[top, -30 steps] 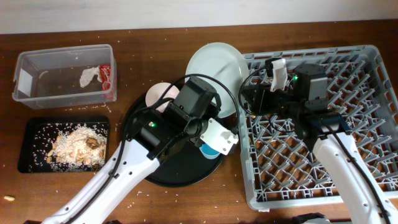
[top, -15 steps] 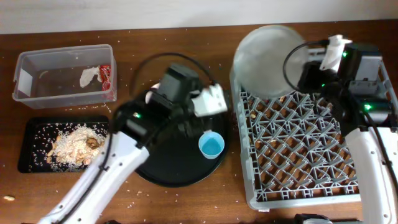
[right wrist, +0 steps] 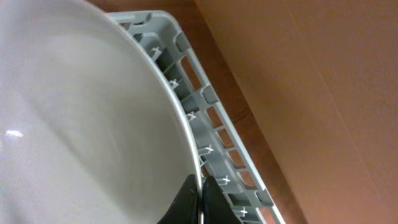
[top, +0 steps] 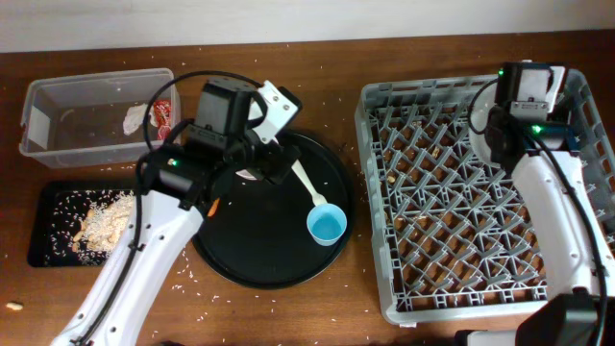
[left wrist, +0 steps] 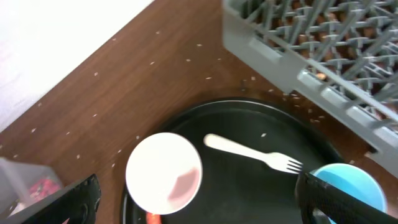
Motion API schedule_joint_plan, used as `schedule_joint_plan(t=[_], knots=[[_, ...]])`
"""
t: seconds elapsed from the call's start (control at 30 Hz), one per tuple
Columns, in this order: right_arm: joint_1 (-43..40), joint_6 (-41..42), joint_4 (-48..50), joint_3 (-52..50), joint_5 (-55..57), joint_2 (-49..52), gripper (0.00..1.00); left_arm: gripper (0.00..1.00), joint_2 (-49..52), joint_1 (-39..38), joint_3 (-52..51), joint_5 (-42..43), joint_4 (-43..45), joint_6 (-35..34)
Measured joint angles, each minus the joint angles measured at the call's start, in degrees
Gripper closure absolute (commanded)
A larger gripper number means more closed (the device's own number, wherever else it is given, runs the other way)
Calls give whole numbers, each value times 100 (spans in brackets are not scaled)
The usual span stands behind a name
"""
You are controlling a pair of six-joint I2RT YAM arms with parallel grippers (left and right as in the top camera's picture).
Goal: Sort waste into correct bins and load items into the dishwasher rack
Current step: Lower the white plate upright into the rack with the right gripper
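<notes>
Next, I pass the light-blue cup over with my left gripper, because the cup stands near that gripper and the dishwasher rack is under my right gripper.
My left gripper hangs open over the round black tray, with nothing between its fingers. Just below it sits the small white bowl, and an orange carrot tip peeks out at the bowl's near edge. A white plastic fork lies beside the bowl. The light-blue cup stands upright on the tray. My right gripper is shut on the rim of the pale grey plate, held against the far right edge of the dishwasher rack.
The clear tub at the back left holds a white tissue and a red wrapper. The black rectangular tray in front of it holds crumbly food scraps. Rice grains are scattered on the table.
My left gripper opened wide and swung back left over the bowl. The right arm carried the plate across to the rack's far right corner.
</notes>
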Motion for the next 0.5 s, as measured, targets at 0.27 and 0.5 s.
schedule_joint_plan(t=[0.27, 0.5], knots=[[323, -262, 17, 0, 70, 48, 95, 1, 0, 273, 0, 0, 7, -24], [564, -286, 7, 0, -293, 48, 41, 1, 0, 273, 0, 0, 9, -24]])
